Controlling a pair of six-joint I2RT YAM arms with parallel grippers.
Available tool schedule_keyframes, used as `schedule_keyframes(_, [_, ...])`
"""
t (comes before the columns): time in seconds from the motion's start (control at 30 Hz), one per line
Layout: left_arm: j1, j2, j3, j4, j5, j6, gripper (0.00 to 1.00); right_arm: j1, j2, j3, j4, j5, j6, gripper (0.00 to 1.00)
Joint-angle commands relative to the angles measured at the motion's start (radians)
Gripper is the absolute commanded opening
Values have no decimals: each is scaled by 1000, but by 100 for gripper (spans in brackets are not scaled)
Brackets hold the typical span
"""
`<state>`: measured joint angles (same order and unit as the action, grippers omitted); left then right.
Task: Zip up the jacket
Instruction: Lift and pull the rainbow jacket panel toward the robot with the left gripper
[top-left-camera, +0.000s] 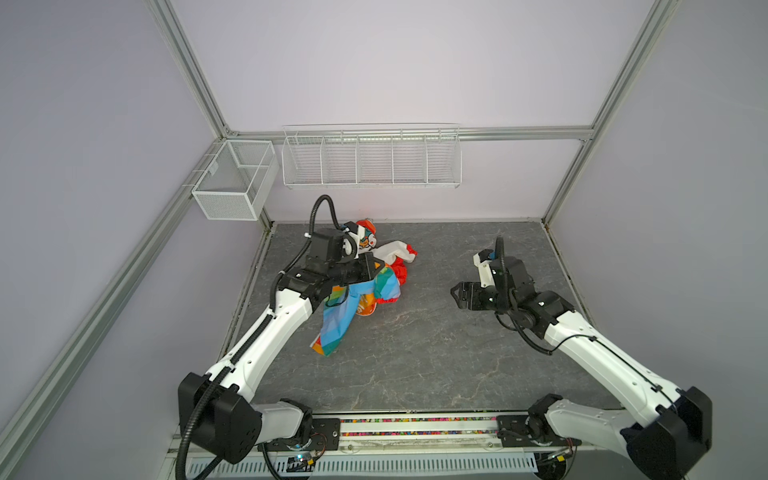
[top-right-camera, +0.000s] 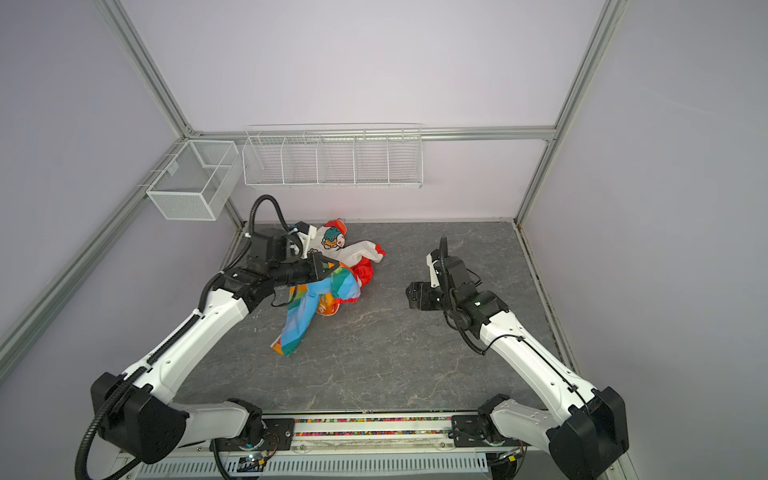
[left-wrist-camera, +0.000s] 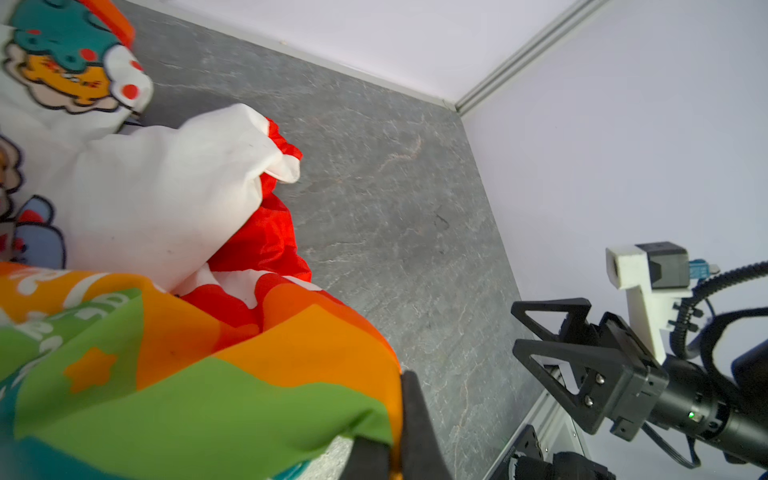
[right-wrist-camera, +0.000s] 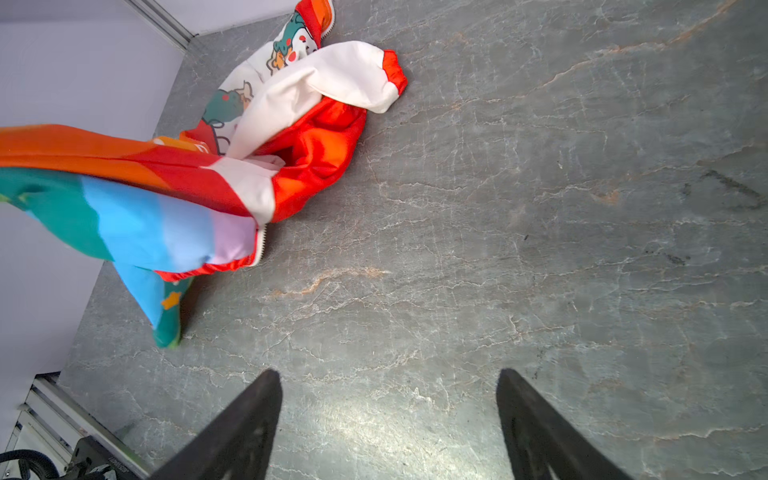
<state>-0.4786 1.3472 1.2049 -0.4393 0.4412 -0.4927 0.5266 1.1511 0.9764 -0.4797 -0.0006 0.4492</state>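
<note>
The white sleeve is bunched up against the jacket's rainbow half (top-left-camera: 388, 285), so the robot's left gripper should pull that half closer before the right gripper pulls the sleeve (top-left-camera: 395, 251) away.
The jacket (top-left-camera: 337, 328) lies crumpled at the back left of the table, part of its rainbow half lifted. My left gripper (top-left-camera: 376, 266) is shut on an orange and green fold of that half (left-wrist-camera: 249, 399). The white sleeve (left-wrist-camera: 166, 187) with its red cuff and the red hood (right-wrist-camera: 320, 149) rest on the table beside it. A short run of white zipper (right-wrist-camera: 260, 245) shows at the rainbow edge. My right gripper (top-left-camera: 455, 293) hovers open over bare table to the right of the jacket (right-wrist-camera: 291, 104), well apart from it, with nothing between its fingers (right-wrist-camera: 249, 415).
The grey stone-patterned table (top-left-camera: 436, 353) stretches between the arms. A white wire rack (top-left-camera: 370, 158) hangs on the back wall and a mesh basket (top-left-camera: 235, 178) on the left frame. Aluminium posts edge the table.
</note>
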Motion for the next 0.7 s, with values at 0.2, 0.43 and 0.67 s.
schedule_keyframes(0.2, [-152, 134, 79, 70, -61, -28, 0, 7, -47, -11, -26, 21, -29, 83])
schedule_keyframes(0.43, [-156, 84, 1, 2, -275, -65, 0, 7, -36, -15, -49, 51, -19, 83])
schedule_keyframes(0.67, [-146, -103, -194, -100, -497, -168, 0, 6, 17, 2, -39, 22, 0, 83])
